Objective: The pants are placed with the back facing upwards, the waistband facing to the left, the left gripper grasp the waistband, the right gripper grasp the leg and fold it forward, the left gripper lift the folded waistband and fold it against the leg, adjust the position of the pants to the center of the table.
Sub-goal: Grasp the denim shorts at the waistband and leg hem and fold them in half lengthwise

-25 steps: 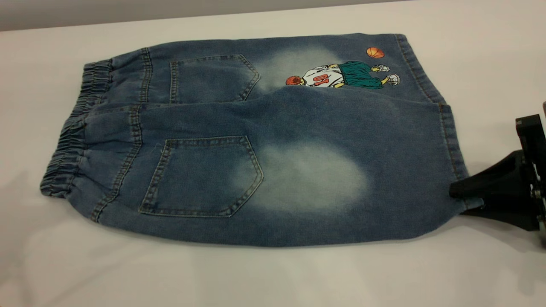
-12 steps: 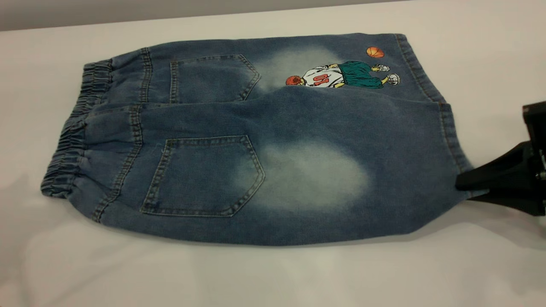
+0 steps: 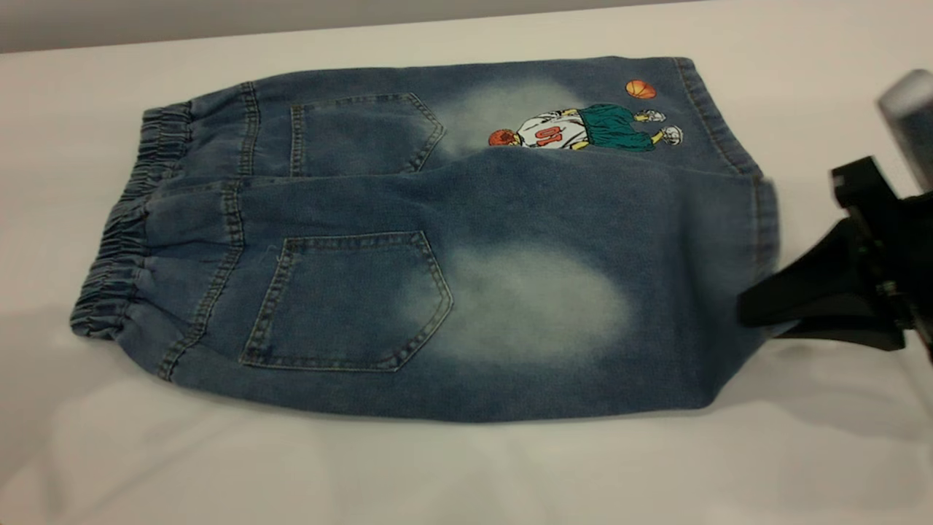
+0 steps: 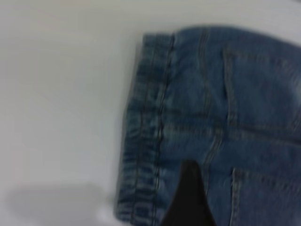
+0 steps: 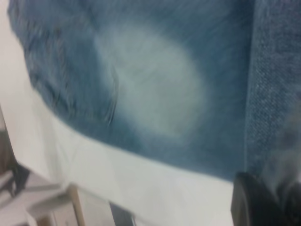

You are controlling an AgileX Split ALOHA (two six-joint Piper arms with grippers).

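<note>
The robot's right gripper holds the near leg's hem (image 3: 767, 249) while the waistband's near end lies loose, so the left gripper should pinch that waistband end (image 3: 103, 306) before both grippers fold the leg.
The blue denim pants (image 3: 437, 240) lie back up on the table (image 3: 466, 474), with the waistband (image 3: 120, 248) to the left. The near leg (image 3: 525, 306) with the pale oval partly overlaps the far leg with the cartoon player (image 3: 583, 130). My right gripper (image 3: 754, 310) is shut on the near leg's hem corner and holds it raised off the table. In the right wrist view, the pale oval (image 5: 150, 84) fills the middle and the gripper (image 5: 263, 202) is a dark shape at the edge. My left gripper (image 4: 188, 197) hovers clear of the pants, out of the exterior view (image 4: 141, 141).
Bare white table surrounds the pants on all sides. Its far edge (image 3: 291, 33) meets a grey wall. In the right wrist view, part of a frame (image 5: 42, 202) shows beyond the table's edge.
The right gripper has moved left and upward with the hem corner. The leg's right end has lifted and drawn in toward the waistband. The rest of the pants has not moved.
</note>
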